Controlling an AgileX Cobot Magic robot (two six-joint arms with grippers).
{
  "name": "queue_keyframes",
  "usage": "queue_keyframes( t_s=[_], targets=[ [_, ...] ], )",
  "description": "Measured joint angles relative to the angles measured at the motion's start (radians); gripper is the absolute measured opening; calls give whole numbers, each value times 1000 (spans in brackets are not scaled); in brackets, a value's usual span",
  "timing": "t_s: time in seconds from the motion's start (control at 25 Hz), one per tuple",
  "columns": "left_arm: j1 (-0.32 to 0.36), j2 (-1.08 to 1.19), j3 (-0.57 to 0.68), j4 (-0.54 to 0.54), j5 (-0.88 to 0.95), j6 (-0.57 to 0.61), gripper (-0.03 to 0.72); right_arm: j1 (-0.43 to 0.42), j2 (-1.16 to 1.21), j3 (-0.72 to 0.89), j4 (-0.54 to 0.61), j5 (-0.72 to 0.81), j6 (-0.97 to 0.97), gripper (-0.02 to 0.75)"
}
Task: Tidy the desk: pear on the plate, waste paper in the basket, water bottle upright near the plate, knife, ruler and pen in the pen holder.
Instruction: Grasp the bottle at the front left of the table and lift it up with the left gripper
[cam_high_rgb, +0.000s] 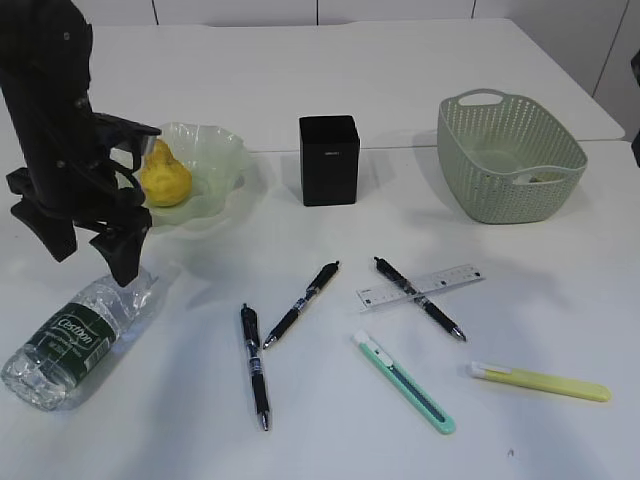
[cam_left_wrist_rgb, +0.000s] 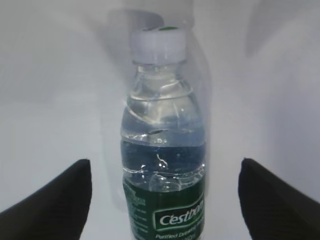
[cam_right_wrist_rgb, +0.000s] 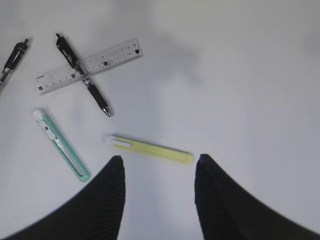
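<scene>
The water bottle (cam_high_rgb: 76, 340) will hold its water in when the robot lifts it and turns it upright, because the white cap (cam_left_wrist_rgb: 159, 47) sits squarely over the bottle's neck.
The water bottle (cam_high_rgb: 75, 335) lies on its side at the front left; the left wrist view shows its cap end (cam_left_wrist_rgb: 162, 130). My left gripper (cam_high_rgb: 95, 255) is open, its jaws (cam_left_wrist_rgb: 165, 165) on either side of the bottle without touching it. The yellow pear (cam_high_rgb: 165, 178) sits on the pale green plate (cam_high_rgb: 222, 160). My right gripper (cam_right_wrist_rgb: 160, 159) is open and empty above the yellow knife (cam_right_wrist_rgb: 150, 149). A teal knife (cam_right_wrist_rgb: 61, 145), the clear ruler (cam_right_wrist_rgb: 115, 55) and a black pen (cam_right_wrist_rgb: 82, 75) lying across it are on the table. The black pen holder (cam_high_rgb: 329, 160) stands at centre.
Two more black pens (cam_high_rgb: 302, 304) (cam_high_rgb: 255, 365) lie at the front middle. The green basket (cam_high_rgb: 510, 155) stands at the back right with something pale inside. The right arm is almost out of the exterior view.
</scene>
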Motion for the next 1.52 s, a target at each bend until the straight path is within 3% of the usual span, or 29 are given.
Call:
queue_keyframes(
  t_s=[1.52],
  targets=[
    [5,157,0,-16,-8,0,629,0,0,0,0,0,-14,372]
  ],
)
